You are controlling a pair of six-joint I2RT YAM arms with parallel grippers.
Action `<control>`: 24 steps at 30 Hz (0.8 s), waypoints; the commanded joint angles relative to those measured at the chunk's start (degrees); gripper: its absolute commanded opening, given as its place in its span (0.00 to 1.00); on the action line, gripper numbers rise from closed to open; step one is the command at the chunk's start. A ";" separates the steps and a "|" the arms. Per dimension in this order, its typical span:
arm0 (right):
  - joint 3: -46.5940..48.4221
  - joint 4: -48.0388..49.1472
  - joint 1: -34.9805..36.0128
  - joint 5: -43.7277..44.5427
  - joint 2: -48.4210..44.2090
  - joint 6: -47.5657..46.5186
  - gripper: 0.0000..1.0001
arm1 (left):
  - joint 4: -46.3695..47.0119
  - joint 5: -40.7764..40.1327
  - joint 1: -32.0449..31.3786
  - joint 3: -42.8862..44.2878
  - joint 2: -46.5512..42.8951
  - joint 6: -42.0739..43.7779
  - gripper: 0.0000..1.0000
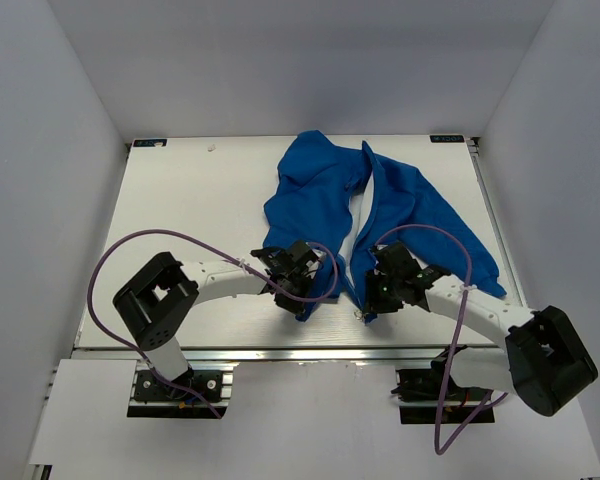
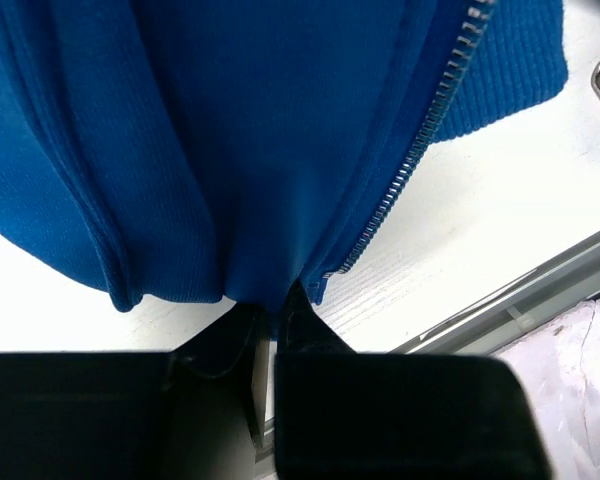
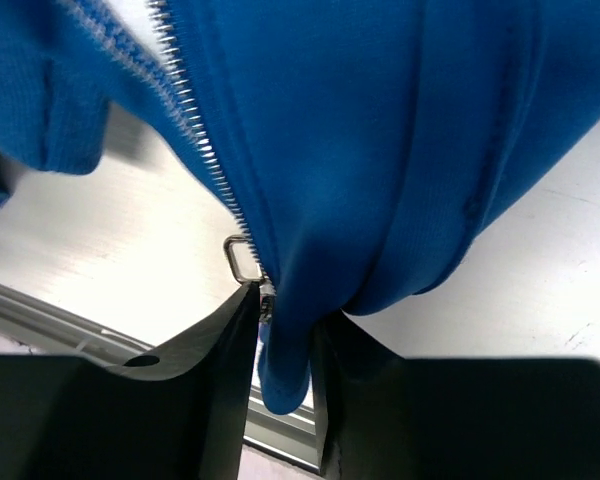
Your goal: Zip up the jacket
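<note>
The robot's right gripper has a finger against the zipper slider, so it should open and take hold of the cloth beside the slider, which keeps the slider clear for joining.
The royal-blue jacket lies open on the white table, collar far, hem near, with pale lining showing between the two front panels. My left gripper is shut on the hem corner of the left panel, beside its silver zipper teeth. My right gripper is shut on the hem corner of the right panel. The zipper slider with its metal pull loop sits at my right gripper's fingertip, at the bottom of the right teeth. The two hem corners are a little apart.
The table's near edge with a metal rail runs just below both grippers. Purple cables loop over both arms. White walls enclose the table on three sides.
</note>
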 commanded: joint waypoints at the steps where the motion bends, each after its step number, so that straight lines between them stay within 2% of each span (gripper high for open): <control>1: 0.84 -0.76 0.17 -0.80 -2.21 -0.73 0.33 | -0.21 -2.33 -0.38 -0.53 1.05 0.29 0.09; 5: 0.31 -2.08 0.26 -1.33 -2.92 -1.43 0.35 | -0.38 -2.86 -0.38 -0.36 0.79 -0.32 0.00; 9: -0.21 -2.61 0.26 -1.59 -1.43 -2.22 0.40 | -0.47 -3.47 -0.38 -0.18 0.61 -0.50 0.00; 12: -0.30 -3.23 0.26 -1.16 -0.11 -2.31 0.39 | -0.73 -3.65 -0.38 0.08 0.52 -0.59 0.00; 14: -0.65 -3.14 0.26 -0.72 0.07 -2.05 0.33 | -0.73 -3.65 -0.38 0.08 0.35 -0.67 0.00; 17: -0.74 -2.53 0.26 -0.36 -0.10 -2.22 0.15 | -0.30 -3.48 -0.38 -0.09 -0.09 -0.85 0.00; 18: -0.74 -2.35 0.26 -0.36 -0.02 -2.22 0.04 | -0.12 -3.21 -0.38 -0.27 -0.44 -0.85 0.00; 19: -0.74 -2.17 0.26 -0.36 0.16 -2.48 0.00 | 0.32 -3.04 -0.38 -0.27 -0.70 -0.94 0.00; 24: 1.97 2.65 0.26 0.16 -0.71 -4.32 0.00 | 2.17 -2.07 -0.38 2.71 -3.16 -0.59 0.00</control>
